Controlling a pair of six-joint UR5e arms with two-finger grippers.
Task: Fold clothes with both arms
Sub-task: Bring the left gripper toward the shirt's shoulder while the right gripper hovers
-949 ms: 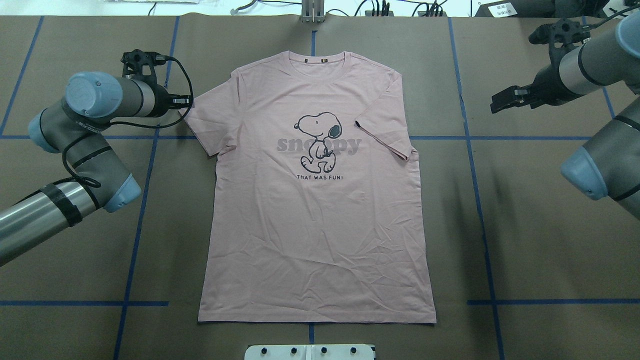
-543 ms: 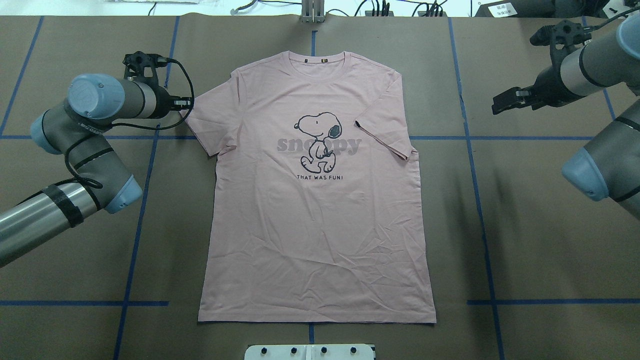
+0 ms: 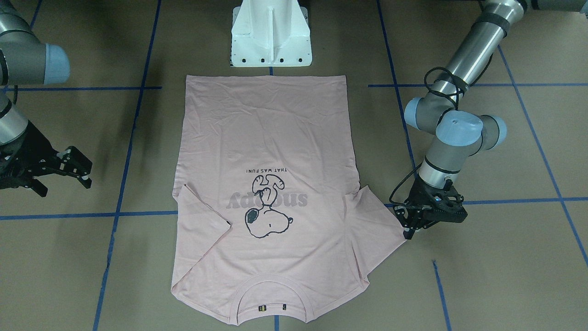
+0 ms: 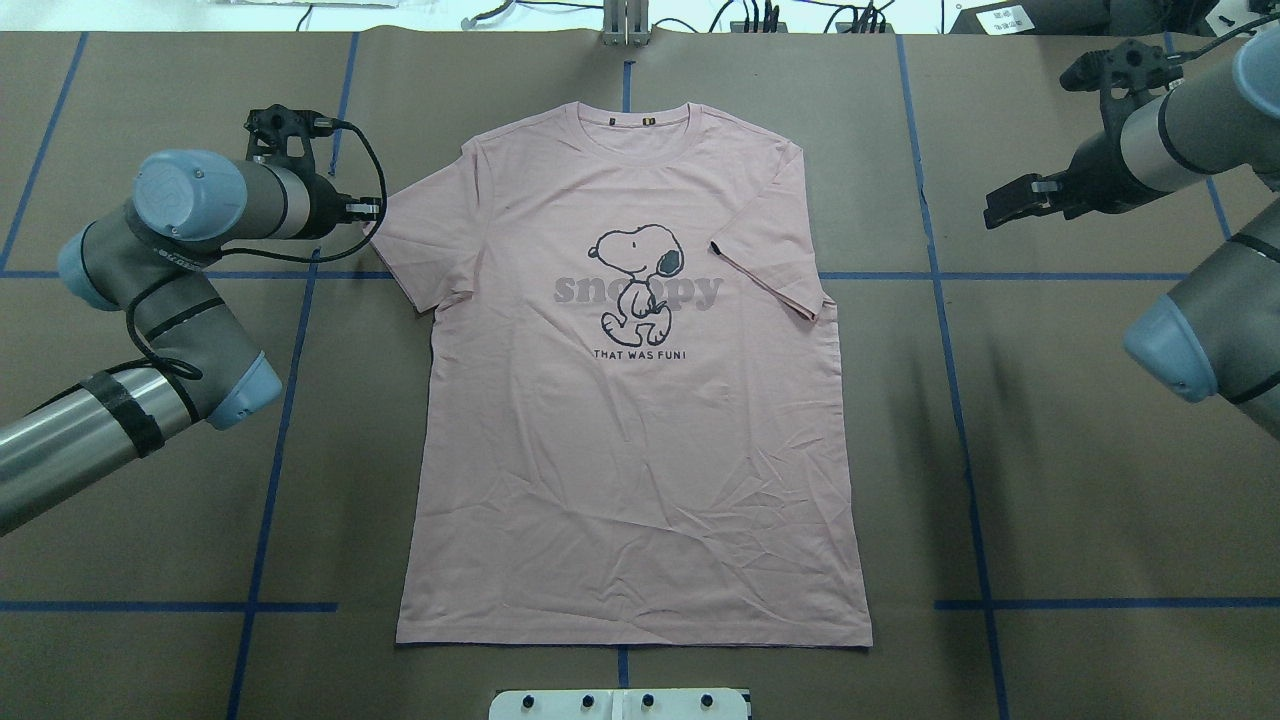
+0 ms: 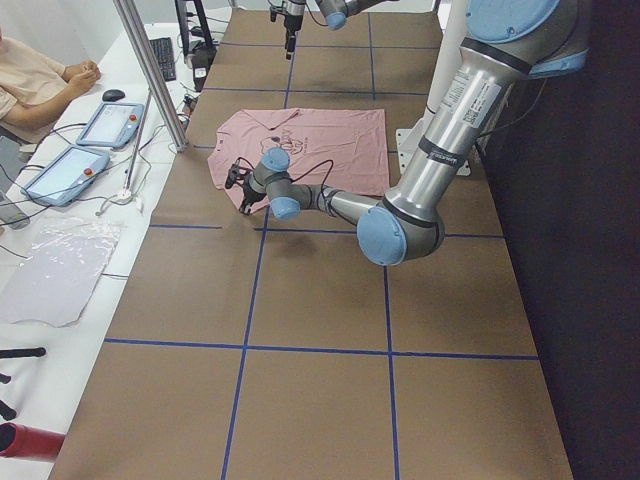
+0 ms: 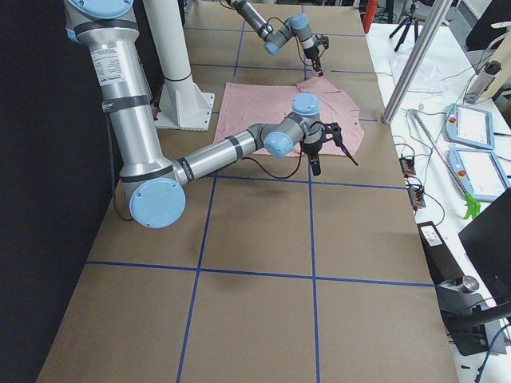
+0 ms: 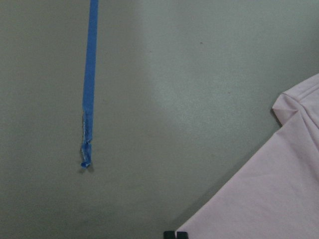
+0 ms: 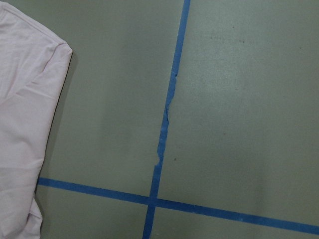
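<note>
My fingers are pinching the outer corner of the spread sleeve's hem, so my left gripper should go on folding it inward until it lies next to the Snoopy print [image 3: 325, 234].
The pale pink T-shirt [image 4: 630, 420] lies flat on the brown table with its Snoopy print facing up and its collar at the far side. Its left sleeve [image 4: 410, 240] is spread out. The other sleeve [image 4: 770, 280] is folded in over the body. My left gripper [image 4: 376, 210] is low at the outer edge of the left sleeve. In the left wrist view its tips [image 7: 175, 234] are together on the sleeve's hem [image 7: 259, 199]. My right gripper [image 4: 1000, 208] hangs open above bare table, well to the right of the shirt, and holds nothing.
Blue tape lines [image 4: 940, 275] mark a grid on the table. The white pedestal [image 3: 271, 32] stands at the shirt's hem. Beyond the table's far side are a metal pole [image 5: 150, 70], tablets [image 5: 105, 122] and a seated person [image 5: 35, 80].
The left arm has shifted only a little at the sleeve's edge. The right gripper has not moved. The shirt lies as before.
</note>
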